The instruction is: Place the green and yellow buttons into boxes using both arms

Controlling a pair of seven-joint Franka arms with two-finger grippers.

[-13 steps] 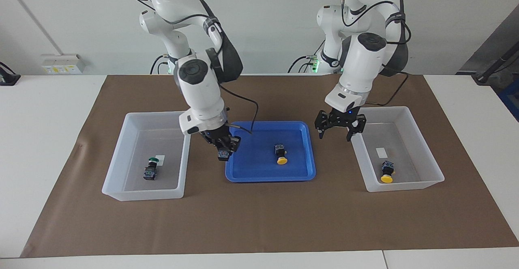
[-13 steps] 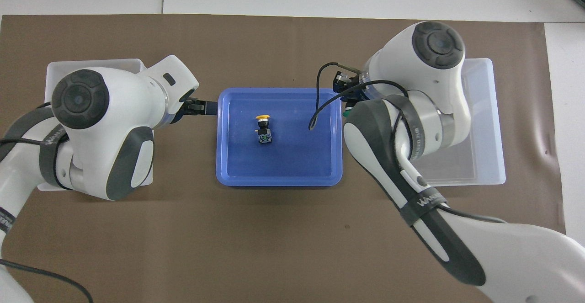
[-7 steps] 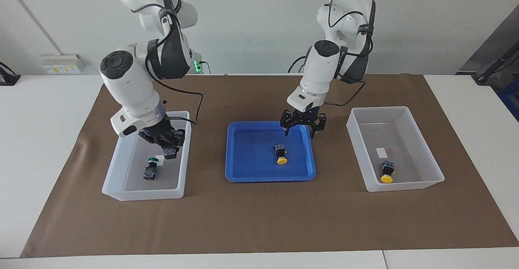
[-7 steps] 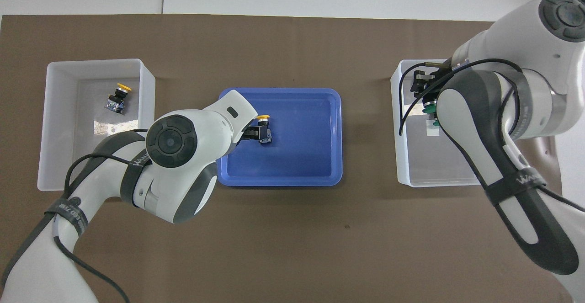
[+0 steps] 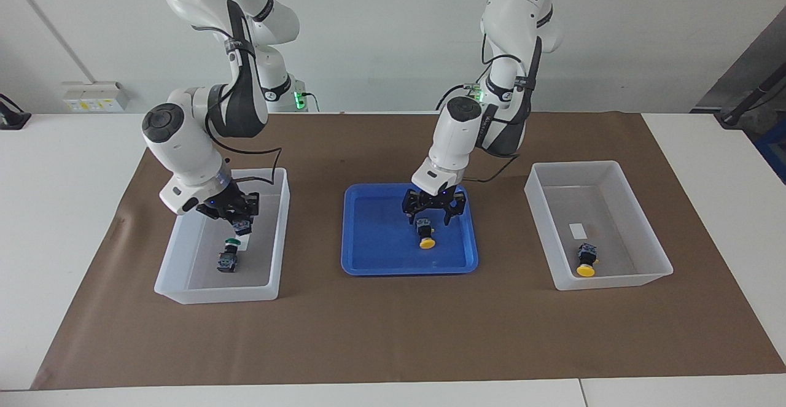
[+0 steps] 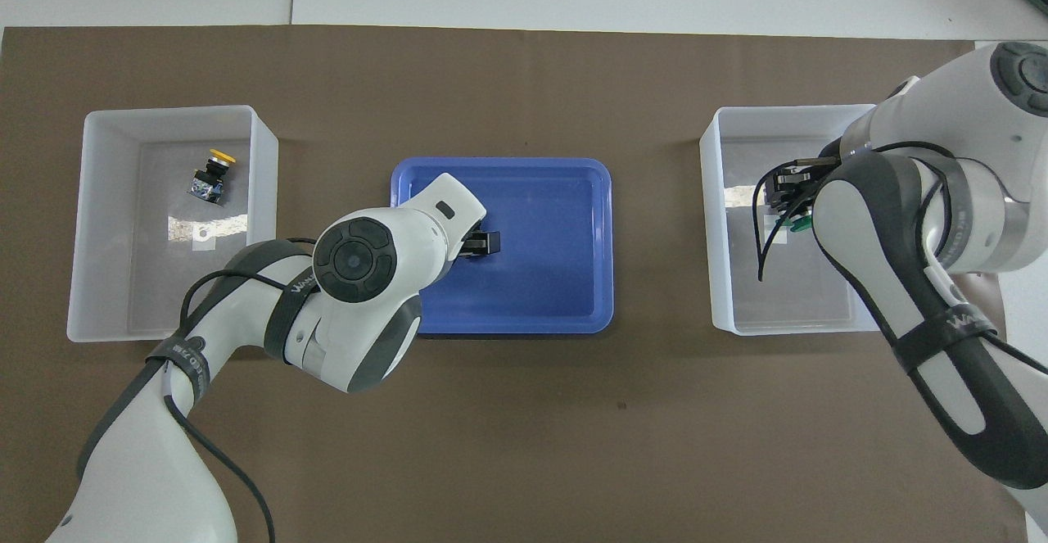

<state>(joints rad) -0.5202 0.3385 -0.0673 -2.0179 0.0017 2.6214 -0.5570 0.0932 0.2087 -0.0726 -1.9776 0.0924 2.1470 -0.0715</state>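
The tray's visible bottom (image 6: 535, 278) is showing clear blue, so I should expect an empty tray when I lift the yellow button out.
My right gripper (image 5: 241, 221) is shut on a green button (image 5: 243, 228) and holds it low inside the box (image 5: 184, 284) at the right arm's end. It is just above a second green button (image 5: 228, 259) lying on that box's floor. My left gripper (image 5: 430, 213) is open, low over the blue tray (image 5: 381, 259), its fingers either side of the black body of a yellow button (image 5: 425, 236). Another yellow button (image 5: 586, 261) lies in the box (image 5: 614, 281) at the left arm's end. In the overhead view the left gripper (image 6: 483, 242) hides the tray's button.
A brown mat (image 5: 393, 333) covers the table's middle; both boxes and the tray stand in a row on it. The right arm's black cable hangs over its box. White table (image 5: 61, 210) shows past the mat's ends.
The right gripper carried the green button from the tray's edge into its box and lowered it. The left gripper swung from its box to the tray and came down over the yellow button.
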